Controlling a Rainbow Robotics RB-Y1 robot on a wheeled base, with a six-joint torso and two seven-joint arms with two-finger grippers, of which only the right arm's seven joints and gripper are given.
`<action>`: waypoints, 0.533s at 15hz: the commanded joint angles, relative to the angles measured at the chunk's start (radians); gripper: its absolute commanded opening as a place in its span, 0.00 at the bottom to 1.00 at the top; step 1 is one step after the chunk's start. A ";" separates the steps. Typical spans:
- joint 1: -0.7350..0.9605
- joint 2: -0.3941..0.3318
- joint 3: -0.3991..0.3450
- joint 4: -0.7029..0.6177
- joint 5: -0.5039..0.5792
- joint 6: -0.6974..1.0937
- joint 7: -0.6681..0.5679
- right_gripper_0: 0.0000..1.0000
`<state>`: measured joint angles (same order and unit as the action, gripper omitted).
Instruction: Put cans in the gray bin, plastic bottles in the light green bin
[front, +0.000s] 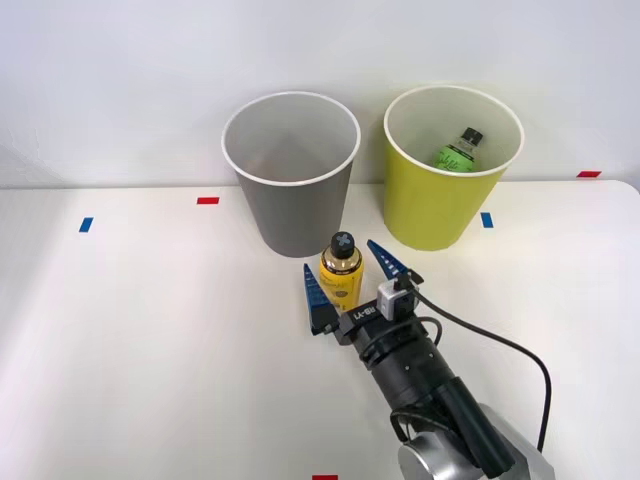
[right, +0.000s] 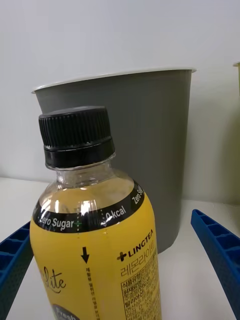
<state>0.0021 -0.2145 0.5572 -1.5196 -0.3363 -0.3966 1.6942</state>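
When I drop the yellow-label bottle into the light green bin, it should settle leaning, cap near the bin's rim: the green-label bottle leans inside.
A yellow-label plastic bottle with a black cap stands upright on the white table, just in front of the gray bin. My right gripper is open, with one blue finger on each side of the bottle. The fingers stand a little off the label. The light green bin is to the right of the gray one. A green-label plastic bottle lies inside it. Cans are out of view.
Both bins stand at the table's back edge, close to the white wall. Small tape marks lie on the table: three red, two blue. A black cable loops off my arm to the right.
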 joint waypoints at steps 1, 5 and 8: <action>-0.001 0.000 0.001 -0.001 0.005 0.001 0.010 0.79; -0.001 -0.002 0.000 -0.001 0.040 0.001 0.012 0.05; 0.009 -0.006 -0.005 -0.001 0.053 -0.004 0.007 0.03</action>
<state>0.0060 -0.2190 0.5551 -1.5201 -0.2882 -0.3979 1.7033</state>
